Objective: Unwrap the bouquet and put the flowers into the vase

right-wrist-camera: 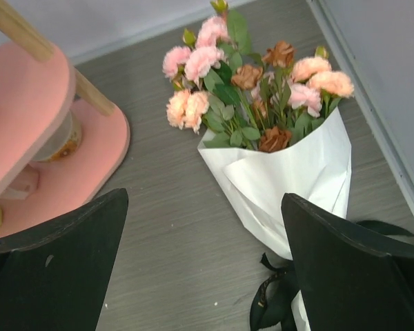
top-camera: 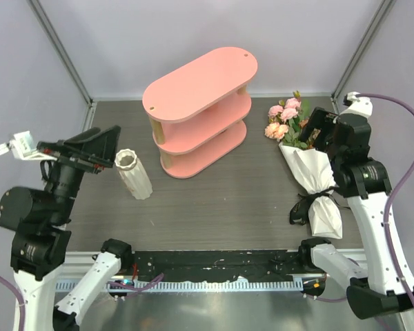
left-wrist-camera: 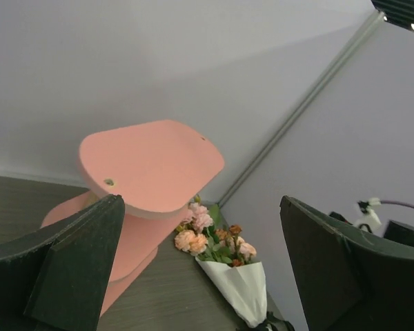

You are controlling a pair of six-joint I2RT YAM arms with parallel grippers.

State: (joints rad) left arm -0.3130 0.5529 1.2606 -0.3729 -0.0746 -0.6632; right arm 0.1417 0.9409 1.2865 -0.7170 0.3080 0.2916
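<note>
The black ribbon (top-camera: pixel 320 196) ties the cone closer to the stems while my right gripper hovers by the flowers (top-camera: pixel 284 122), so next I move both grippers to the ribbon first.
The bouquet (top-camera: pixel 309 172) lies flat at the right of the table. Its white paper cone (right-wrist-camera: pixel 283 172) is tied with black ribbon (right-wrist-camera: pixel 276 303), and the flowers (right-wrist-camera: pixel 252 76) point toward the back wall. My right gripper (top-camera: pixel 326 131) hovers open high above the bouquet. In the right wrist view the gripper (right-wrist-camera: pixel 205 200) has table, part of the paper cone and some black ribbon between its fingers. The white ribbed vase (top-camera: pixel 133 174) stands upright at the left. My left gripper (top-camera: pixel 107 148) is raised beside the vase, open and empty. In the left wrist view the gripper (left-wrist-camera: pixel 200 227) faces the far bouquet (left-wrist-camera: pixel 238 283).
A pink oval three-tier shelf (top-camera: pixel 200 110) stands in the middle toward the back, between vase and bouquet. Grey enclosure walls with metal corner posts (top-camera: pixel 352 62) close off the back and sides. The ribbon's loose ends (top-camera: pixel 303 207) trail on the table left of the cone.
</note>
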